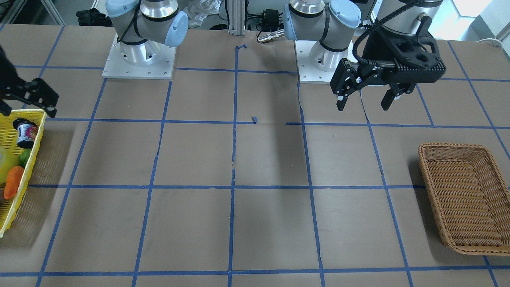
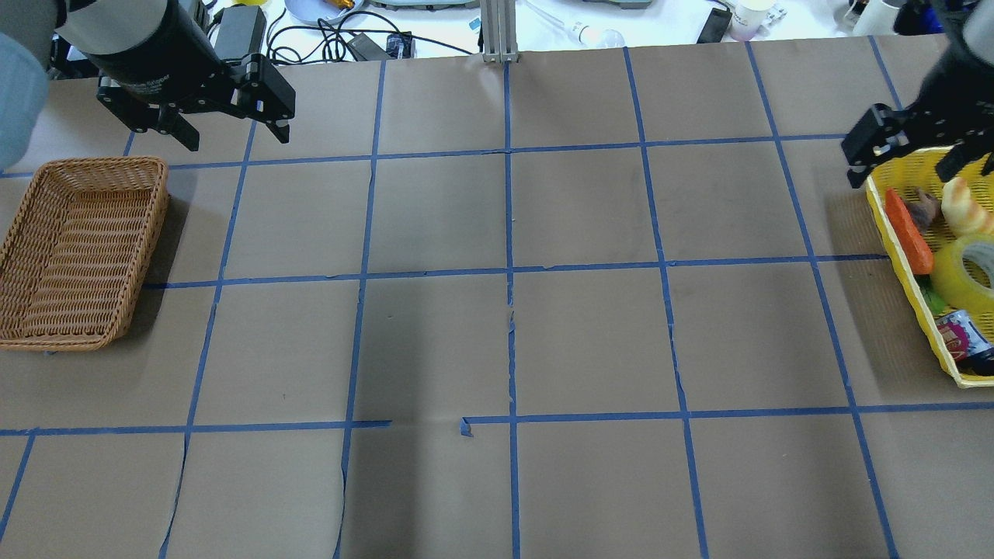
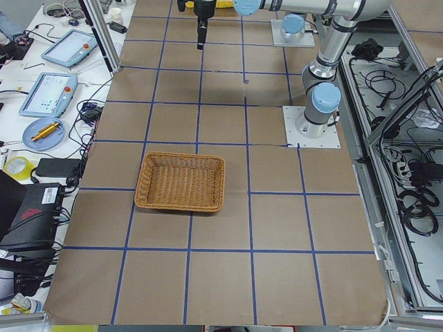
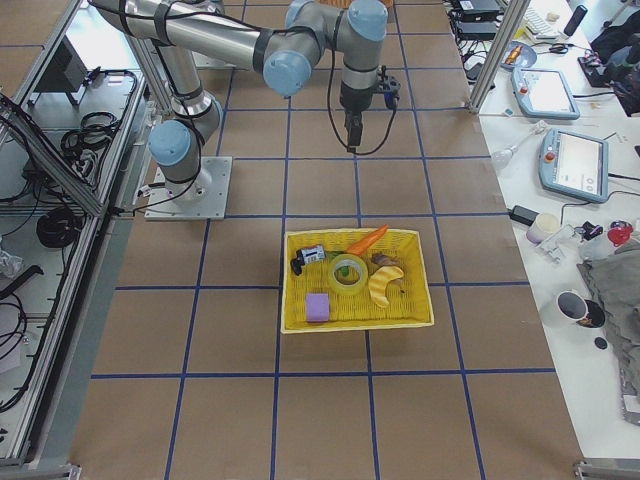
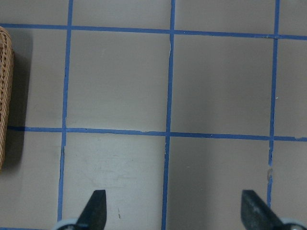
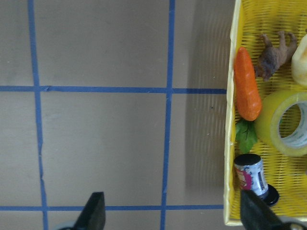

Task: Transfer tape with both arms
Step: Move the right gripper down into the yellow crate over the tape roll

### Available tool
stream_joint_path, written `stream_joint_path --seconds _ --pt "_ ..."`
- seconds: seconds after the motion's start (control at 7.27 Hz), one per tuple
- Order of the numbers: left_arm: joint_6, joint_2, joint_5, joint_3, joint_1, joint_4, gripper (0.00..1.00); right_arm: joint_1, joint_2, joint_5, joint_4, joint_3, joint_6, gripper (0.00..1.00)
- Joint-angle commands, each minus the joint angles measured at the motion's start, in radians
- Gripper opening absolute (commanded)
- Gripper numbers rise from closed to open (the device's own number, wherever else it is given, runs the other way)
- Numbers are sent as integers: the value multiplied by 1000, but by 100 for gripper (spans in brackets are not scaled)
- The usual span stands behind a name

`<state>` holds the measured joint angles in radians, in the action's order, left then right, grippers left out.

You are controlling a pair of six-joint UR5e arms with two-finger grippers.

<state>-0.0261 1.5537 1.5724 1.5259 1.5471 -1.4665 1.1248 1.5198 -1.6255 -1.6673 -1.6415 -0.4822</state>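
Observation:
I should expect more leaves hidden behind the yellow tape roll [image 1: 6, 164] when I lift the roll, because the carrot's green leaves [image 1: 24, 157] go out of sight there.
The yellow tape roll [image 2: 949, 273] lies flat in a yellow basket [image 2: 901, 248] at the table's right end. It also shows in the right wrist view [image 6: 268, 122] and the exterior right view [image 4: 336, 273]. My right gripper [image 2: 908, 172] is open and empty. It hovers over the basket's far corner, above and apart from the tape; its fingertips [image 6: 96, 211] frame bare table beside the basket. My left gripper [image 2: 235, 140] is open and empty, held above the table just beyond a wicker basket [image 2: 101, 161]. Its fingertips [image 5: 96, 203] show over the grid.
The yellow basket [image 6: 230, 143] also holds an orange carrot [image 6: 247, 91], a small can [image 6: 252, 177], a brown toy animal [image 6: 273, 52], a pale banana-like piece [image 4: 383, 285] and a purple block [image 4: 318, 307]. The wicker basket [image 1: 450, 146] holds nothing. Blue tape lines grid the brown table.

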Motion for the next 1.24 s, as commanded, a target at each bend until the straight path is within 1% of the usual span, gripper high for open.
stream_joint_path --seconds 0.0,0.14,0.28,0.41,0.55,0.69,0.96,1.1 --pt "0 -1 0 0 -1 0 100 -178 -106 0 -116 -33 -233 100" --pt "0 -1 0 0 1 -1 100 -232 -146 -2 -174 -55 -357 100" --pt "0 -1 0 0 1 0 100 -258 -182 -14 -222 -85 -369 100" --pt "0 -1 0 -1 1 0 100 -290 -220 -14 -317 -118 -415 100" --pt "0 0 0 -1 1 0 100 -307 -268 -16 -398 -141 -505 100" --pt "0 0 0 -1 1 0 100 -310 -297 -16 -451 -152 -515 100" --pt "0 0 0 -1 1 0 100 -310 -338 -14 -469 -158 -492 100" --pt "0 0 0 0 1 0 100 -310 -361 -14 -509 -159 -487 100"
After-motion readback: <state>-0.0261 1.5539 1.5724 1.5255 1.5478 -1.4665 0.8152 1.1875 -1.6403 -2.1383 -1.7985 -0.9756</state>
